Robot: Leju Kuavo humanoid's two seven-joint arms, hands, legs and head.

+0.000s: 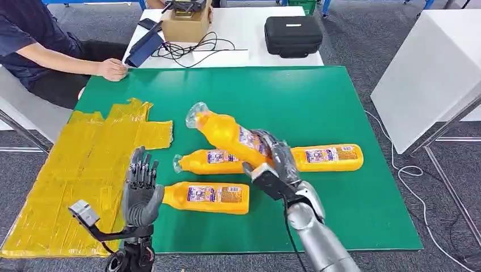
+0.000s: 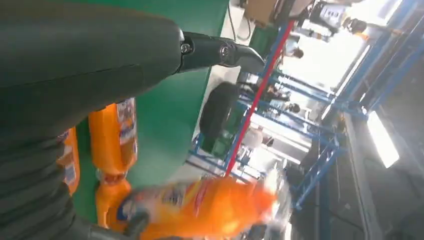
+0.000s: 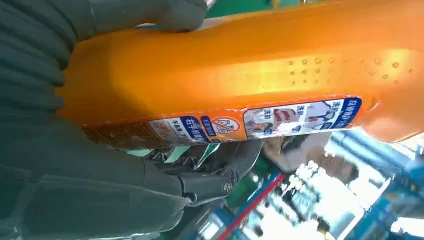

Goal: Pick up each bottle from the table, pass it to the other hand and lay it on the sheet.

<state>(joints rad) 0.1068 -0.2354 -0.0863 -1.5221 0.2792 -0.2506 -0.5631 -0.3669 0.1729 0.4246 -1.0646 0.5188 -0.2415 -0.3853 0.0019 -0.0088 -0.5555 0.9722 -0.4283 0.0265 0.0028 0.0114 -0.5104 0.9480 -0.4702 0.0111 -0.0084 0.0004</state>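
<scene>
The other bottles rest on broad sides, labels up (image 1: 202,194), so I expect the held orange bottle (image 1: 231,136) to roll label up when I set it on the sheet.
My right hand (image 1: 276,161) grips an orange bottle (image 1: 228,134) by its lower body and holds it tilted above the green mat (image 1: 317,102), clear cap toward the far left. The right wrist view has that held bottle (image 3: 240,75) close up under my fingers (image 3: 150,12). Three more orange bottles lie flat on the mat: one (image 1: 206,197) near the front, one (image 1: 203,161) behind it, one (image 1: 328,157) to the right. My left hand (image 1: 140,187) stands open, fingers spread upward, just left of the front bottle. A yellow sheet (image 1: 85,164) lies at the left.
A person sits at the far left with a hand (image 1: 111,69) on the mat's corner. Behind the mat a white table carries a black case (image 1: 292,35), a cardboard box (image 1: 186,24) and cables. A white panel (image 1: 425,73) stands at the right.
</scene>
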